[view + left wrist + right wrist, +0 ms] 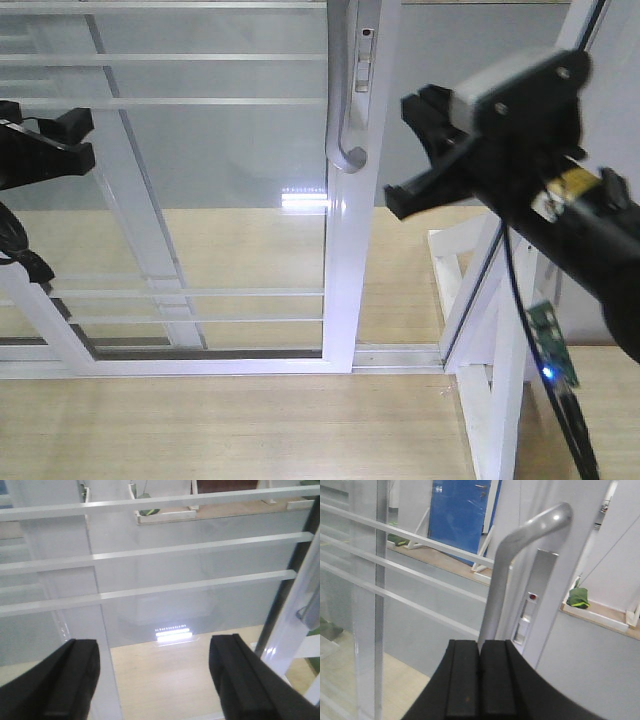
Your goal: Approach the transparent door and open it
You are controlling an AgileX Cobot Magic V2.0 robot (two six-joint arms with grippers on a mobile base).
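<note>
I see the floor track [400,359] run straight on from the door frame's bottom, so I expect the transparent door [345,260] to slide sideways along it when I pull the door's handle.
The transparent door [200,180] fills the left and middle of the front view, clear glass in a white frame with thin white bars. Its curved grey-white pull handle [345,110] runs down the right stile. My right gripper [415,150] hovers just right of the handle, at the height of its lower end. In the right wrist view the handle [520,555] rises straight beyond my right gripper [480,645], whose pads are pressed together with nothing between them. My left gripper [70,135] is at the left edge, facing the glass [175,595]. It [155,650] is wide open and empty.
A white post with a diagonal brace [490,300] stands close at the right, under my right arm. A second white-framed panel [140,220] shows behind the glass. The floor track [400,355] runs along the light wooden floor. A blue door [460,515] is far behind.
</note>
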